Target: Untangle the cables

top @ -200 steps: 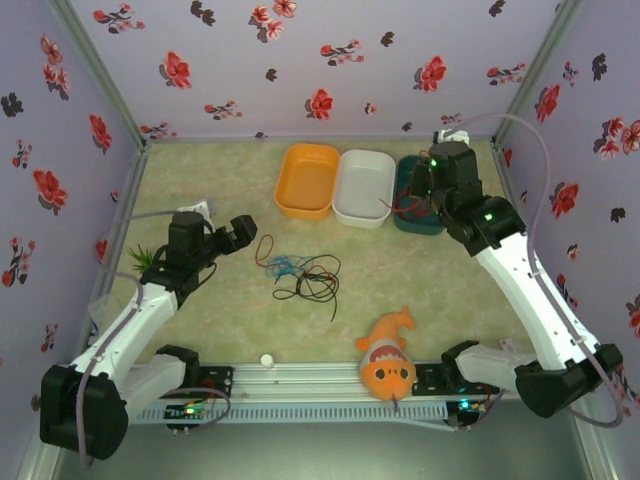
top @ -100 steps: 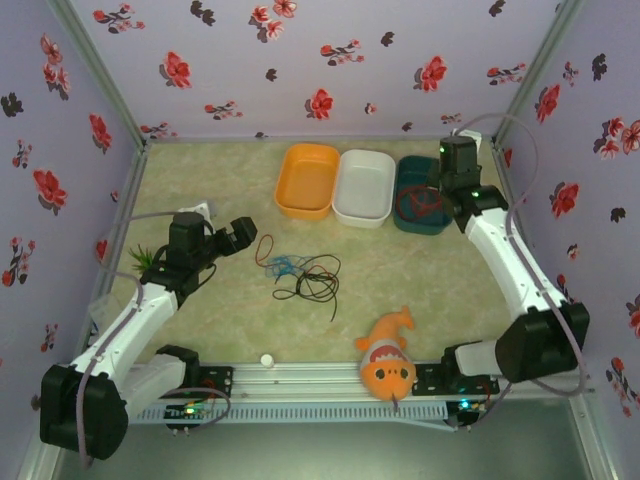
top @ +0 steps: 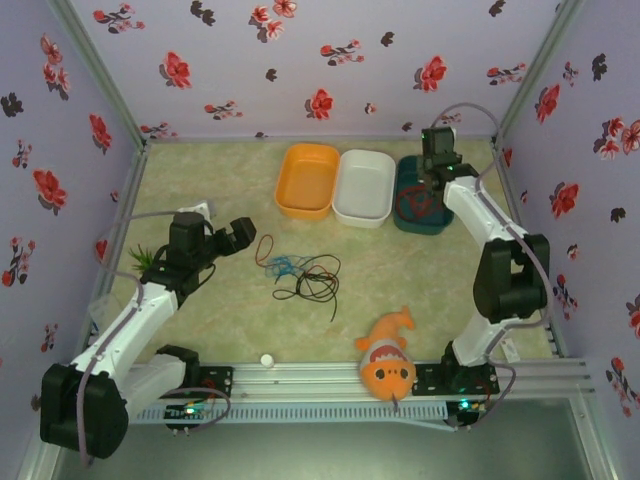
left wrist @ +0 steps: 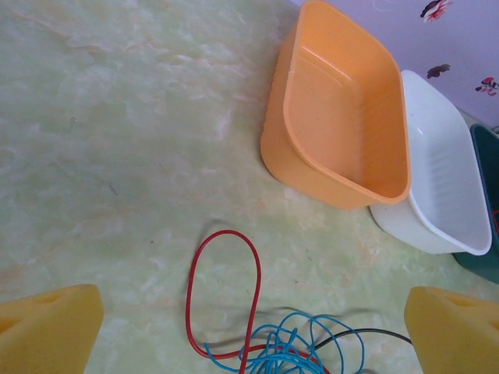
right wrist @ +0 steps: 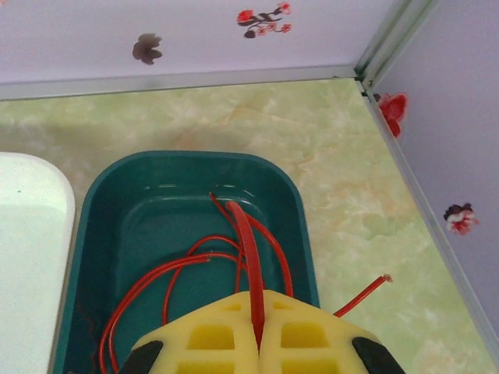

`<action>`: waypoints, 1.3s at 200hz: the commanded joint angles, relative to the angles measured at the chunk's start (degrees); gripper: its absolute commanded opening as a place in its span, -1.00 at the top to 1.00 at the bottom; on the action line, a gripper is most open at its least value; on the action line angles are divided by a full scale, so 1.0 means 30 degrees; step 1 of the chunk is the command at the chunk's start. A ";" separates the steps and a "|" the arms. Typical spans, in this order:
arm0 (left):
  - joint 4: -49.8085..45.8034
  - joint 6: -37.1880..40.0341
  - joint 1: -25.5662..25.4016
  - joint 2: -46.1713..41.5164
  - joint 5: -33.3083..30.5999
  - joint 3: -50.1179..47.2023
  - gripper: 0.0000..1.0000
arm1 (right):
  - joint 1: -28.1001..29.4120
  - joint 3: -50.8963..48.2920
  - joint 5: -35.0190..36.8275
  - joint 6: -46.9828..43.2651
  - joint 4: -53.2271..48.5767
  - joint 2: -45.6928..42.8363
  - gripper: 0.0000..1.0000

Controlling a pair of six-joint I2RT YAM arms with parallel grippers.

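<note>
My right gripper keeps moving toward the tray's middle point(top: 420, 198) until the cable's loose end comes in, as the red cable's loops point(right wrist: 152, 279) hang inside the teal tray.
A tangle of cables point(top: 300, 272) lies mid-table: a red loop point(left wrist: 224, 292), blue coils point(left wrist: 300, 347) and a black wire point(top: 318, 285) overlap. My left gripper point(top: 243, 233) hovers just left of the tangle, open, its yellow pads wide apart on either side of the red loop point(left wrist: 249, 335). My right gripper point(right wrist: 257, 331) is shut on another red cable point(right wrist: 248, 234). This cable's loops hang down into the teal tray point(right wrist: 93, 202), and one loose end sticks out over the tray's right rim. In the top view the right gripper point(top: 424, 188) is over the teal tray point(top: 420, 229).
An orange tray point(top: 287, 200) and a white tray point(top: 345, 208) sit left of the teal one along the back. An orange fish toy point(top: 387, 360) lies near the front rail. A green plant piece point(top: 140, 258) is by the left wall. Walls close in the back and right.
The right arm has swung back from the right side and folded in, carrying the red cable over the teal tray. The left arm and the tangle have not moved.
</note>
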 commanded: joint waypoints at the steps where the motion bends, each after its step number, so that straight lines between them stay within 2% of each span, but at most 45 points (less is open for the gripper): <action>1: -0.0211 0.0480 0.0118 0.0261 -0.0456 0.0432 -0.99 | -0.0154 0.1170 -0.0994 -0.1108 -0.0496 0.1279 1.00; 52: -0.0212 0.0440 0.0114 0.0228 -0.0404 0.0474 -0.99 | -0.0257 0.3006 -0.2773 -0.1651 -0.1722 0.4374 1.00; 103: -0.0226 0.0303 0.0093 0.0079 -0.0372 0.0372 -0.99 | -0.0395 0.3738 -0.3924 -0.1798 -0.2394 0.5900 1.00; 122: -0.0226 0.0295 0.0097 0.0020 -0.0396 0.0367 -0.99 | -0.0585 0.3810 -0.4222 -0.1741 -0.2579 0.6241 0.94; 201: -0.0373 0.0168 0.0113 -0.0361 -0.0371 0.0229 -0.99 | -0.1329 0.4715 -0.2186 -0.1429 -0.3860 0.6251 0.80; 233: -0.0402 -0.0014 0.0114 -0.0329 -0.0351 0.0258 -0.99 | -0.1363 0.5056 -0.2032 -0.1191 -0.4143 0.6186 0.64; 260: -0.0431 -0.0044 0.0104 -0.0340 -0.0330 0.0336 -0.99 | -0.1374 0.5591 -0.2307 -0.0981 -0.4530 0.6141 0.42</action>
